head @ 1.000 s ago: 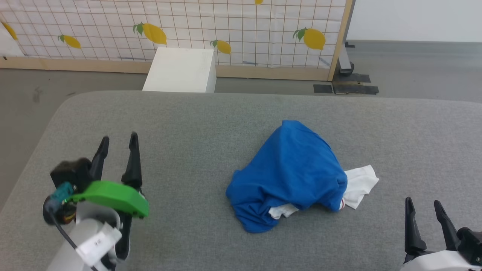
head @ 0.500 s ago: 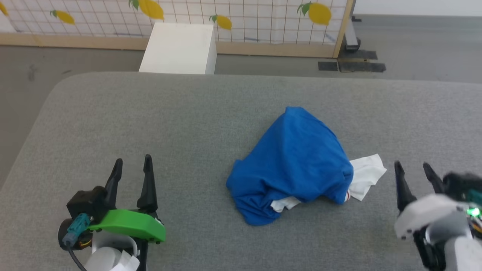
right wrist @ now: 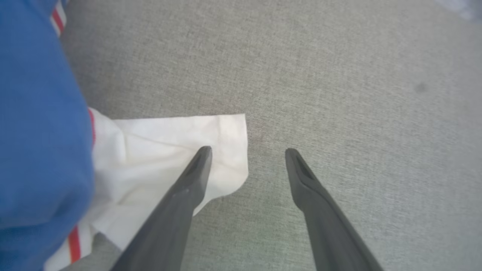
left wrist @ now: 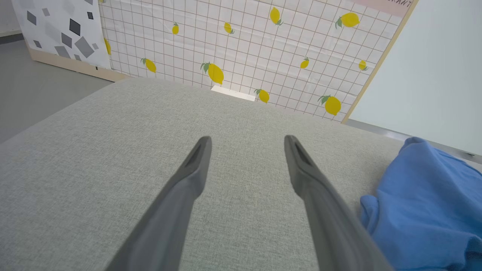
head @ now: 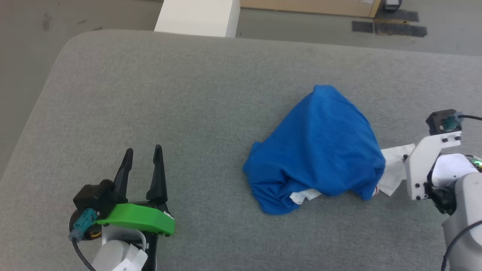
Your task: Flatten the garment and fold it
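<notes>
My gripper will pull the white sleeve, and the garment (head: 321, 144) will then open out and show its other sleeve, because white cloth (head: 305, 195) peeks out from under the blue heap.
The garment (head: 320, 150) is a crumpled bright blue heap on the grey padded surface (head: 188, 94), right of centre. A white sleeve (head: 393, 169) with red-striped trim sticks out on its right side. My right gripper (right wrist: 247, 150) hangs open over that white sleeve (right wrist: 158, 150), one finger above its corner and the other above bare surface. Whether it touches the cloth I cannot tell. The right wrist (head: 429, 165) sits just right of the heap. My left gripper (head: 143, 149) stands open and empty at the lower left, well apart from the garment (left wrist: 425, 195).
A white box (head: 197, 17) stands on the floor beyond the surface's far edge. A lemon-patterned screen (left wrist: 244, 49) rises behind it. The surface's rounded left corner (head: 71, 41) drops to grey floor.
The head camera has tilted down. My right arm has come down and inward from the front right to the white sleeve, fingers now pointing down. The left gripper has moved lower.
</notes>
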Available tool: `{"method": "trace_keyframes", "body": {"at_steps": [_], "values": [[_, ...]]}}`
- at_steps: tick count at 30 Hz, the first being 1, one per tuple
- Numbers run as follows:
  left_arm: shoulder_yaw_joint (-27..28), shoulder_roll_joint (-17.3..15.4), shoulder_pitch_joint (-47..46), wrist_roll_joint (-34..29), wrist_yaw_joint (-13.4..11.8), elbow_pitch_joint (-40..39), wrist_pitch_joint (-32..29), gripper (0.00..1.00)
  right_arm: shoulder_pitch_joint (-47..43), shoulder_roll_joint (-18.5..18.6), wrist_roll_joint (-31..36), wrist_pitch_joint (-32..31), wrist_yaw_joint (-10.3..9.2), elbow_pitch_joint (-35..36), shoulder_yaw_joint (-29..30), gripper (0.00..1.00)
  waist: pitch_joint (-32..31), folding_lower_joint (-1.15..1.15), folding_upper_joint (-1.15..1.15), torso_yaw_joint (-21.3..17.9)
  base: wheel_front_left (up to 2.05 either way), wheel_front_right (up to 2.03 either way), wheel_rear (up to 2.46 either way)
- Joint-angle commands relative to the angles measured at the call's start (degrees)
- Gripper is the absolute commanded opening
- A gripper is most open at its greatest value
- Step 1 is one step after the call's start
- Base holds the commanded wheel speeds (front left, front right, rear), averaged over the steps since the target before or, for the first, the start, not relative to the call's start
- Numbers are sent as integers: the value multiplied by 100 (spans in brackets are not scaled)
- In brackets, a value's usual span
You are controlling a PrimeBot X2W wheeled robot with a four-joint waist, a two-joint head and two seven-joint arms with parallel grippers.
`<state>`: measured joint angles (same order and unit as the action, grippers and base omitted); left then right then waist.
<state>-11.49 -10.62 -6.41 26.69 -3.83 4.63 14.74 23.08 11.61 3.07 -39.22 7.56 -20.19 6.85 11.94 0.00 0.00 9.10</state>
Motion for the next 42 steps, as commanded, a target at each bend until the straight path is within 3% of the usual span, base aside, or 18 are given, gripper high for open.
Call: {"method": "trace_keyframes", "body": {"at_steps": [1,8,9,10,13,19,24,32,33,34,39,42], "values": [[59,53,-137,-62,54,22,26,100,79,-9,-58,-139,-8,-54,-92,100,252,0,0,210,0,0,0],[211,247,-192,-215,239,162,26,100,-47,120,-468,-680,-8,-242,-658,100,327,0,0,241,0,0,0],[229,266,-196,-235,257,178,26,100,-55,132,-530,-708,-8,-240,-701,33,316,0,0,229,0,0,0],[256,287,-197,-256,279,196,26,100,-51,137,-631,-681,-8,-199,-735,0,292,0,0,208,0,0,0],[298,324,-195,-323,334,247,26,100,-7,207,-859,-439,-8,0,-650,0,204,0,0,153,0,0,0],[384,385,-154,-406,424,323,26,100,-65,260,-953,351,-8,625,632,0,-51,0,0,41,0,0,0],[441,424,-60,-436,473,379,26,100,-849,47,-677,184,-8,890,1644,0,-225,0,0,-50,0,0,0],[479,448,-24,-424,519,490,26,100,-1730,-505,-529,-1,-8,684,2367,1,-331,0,0,-131,0,0,0],[478,443,-16,-422,525,512,26,100,-1731,-554,-558,97,-8,705,2381,37,-351,0,0,-145,0,0,0],[477,438,-11,-417,532,528,26,100,-1724,-579,-585,230,-8,740,2383,100,-362,0,0,-157,0,0,0],[422,444,-41,-310,603,583,-77,100,-1549,-754,-963,1131,-8,1147,2548,100,-506,0,0,-278,0,0,0],[277,478,-231,-159,716,583,-437,100,-1561,-812,-1076,1456,-8,1414,2572,100,-567,0,0,-395,0,0,0]]}}
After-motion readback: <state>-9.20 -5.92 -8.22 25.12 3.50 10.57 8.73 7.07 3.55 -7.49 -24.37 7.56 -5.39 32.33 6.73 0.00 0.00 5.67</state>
